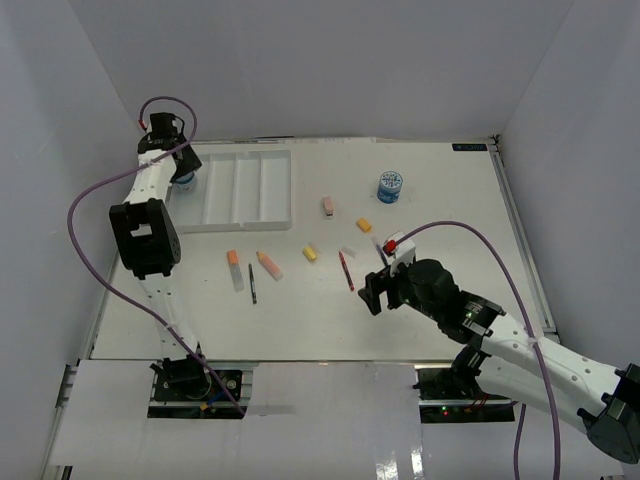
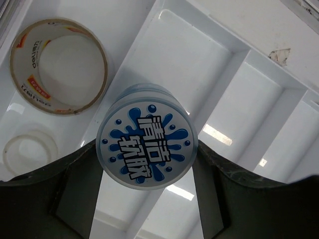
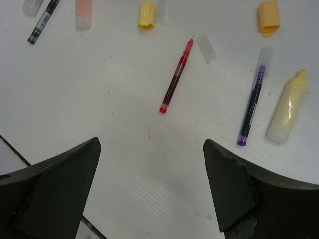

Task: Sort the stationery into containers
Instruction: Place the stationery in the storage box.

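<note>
The blue-white tub [image 2: 147,143] is hanging with its lid up over the empty compartment [image 2: 182,50], clear of the tape roll, so my left gripper keeps lowering it and lets go of it there.
My left gripper [image 1: 183,178] is shut on a blue-white round tub [image 2: 146,149] and holds it over the left end of the white tray [image 1: 262,190]. In the left wrist view a brown-rimmed tape roll [image 2: 59,64] and a clear tape roll [image 2: 29,151] lie in the tray [image 2: 259,89]. My right gripper [image 3: 152,144] is open and empty above the table, just short of a red pen [image 3: 175,77]. A purple pen [image 3: 253,107] and a yellow marker [image 3: 286,107] lie to its right. A second tub [image 1: 390,186] stands at the far middle.
Loose on the table are a pink eraser [image 1: 328,206], an orange marker cap [image 1: 364,225], a yellow marker cap [image 1: 310,253], two orange markers [image 1: 234,265] [image 1: 268,263], a dark pen [image 1: 252,283] and a clear cap [image 3: 206,47]. White walls enclose the table.
</note>
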`<state>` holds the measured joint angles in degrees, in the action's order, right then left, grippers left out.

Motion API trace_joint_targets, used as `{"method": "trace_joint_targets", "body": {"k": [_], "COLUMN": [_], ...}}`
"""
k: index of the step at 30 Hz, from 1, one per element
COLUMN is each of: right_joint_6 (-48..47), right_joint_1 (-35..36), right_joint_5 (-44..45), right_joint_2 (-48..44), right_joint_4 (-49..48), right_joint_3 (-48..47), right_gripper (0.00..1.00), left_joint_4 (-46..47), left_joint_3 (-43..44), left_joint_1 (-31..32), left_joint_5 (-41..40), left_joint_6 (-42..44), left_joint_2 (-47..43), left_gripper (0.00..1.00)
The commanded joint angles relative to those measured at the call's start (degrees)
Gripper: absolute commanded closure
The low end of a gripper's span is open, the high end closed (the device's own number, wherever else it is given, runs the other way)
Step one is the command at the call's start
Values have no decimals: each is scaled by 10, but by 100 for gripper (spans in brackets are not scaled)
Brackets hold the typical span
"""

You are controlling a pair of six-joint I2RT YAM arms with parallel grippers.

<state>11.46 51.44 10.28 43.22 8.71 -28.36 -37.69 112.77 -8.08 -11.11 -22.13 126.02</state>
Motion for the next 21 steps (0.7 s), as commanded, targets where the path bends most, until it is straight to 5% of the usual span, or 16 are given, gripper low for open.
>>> {"method": "trace_joint_targets", "body": {"k": [1,11,21], "right_joint_6": [11,18,20], "right_joint_1": [-2,-1,-1], "right_joint_5": [-10,-10,-4], "right_joint_2": [9,21,41], "right_joint_4": [-33,-33,-38], "right_joint_3": [-15,-13,-22], "right_gripper": [10,10,10], "left_joint_4": [28,31,35], "left_joint_3": [57,90,90], "left_joint_1": [-2,-1,-1], "left_joint_5": [-3,25,39], "left_joint_6": [15,16,21], "left_joint_2": [4,66,57], "left_gripper": [69,59,22]}}
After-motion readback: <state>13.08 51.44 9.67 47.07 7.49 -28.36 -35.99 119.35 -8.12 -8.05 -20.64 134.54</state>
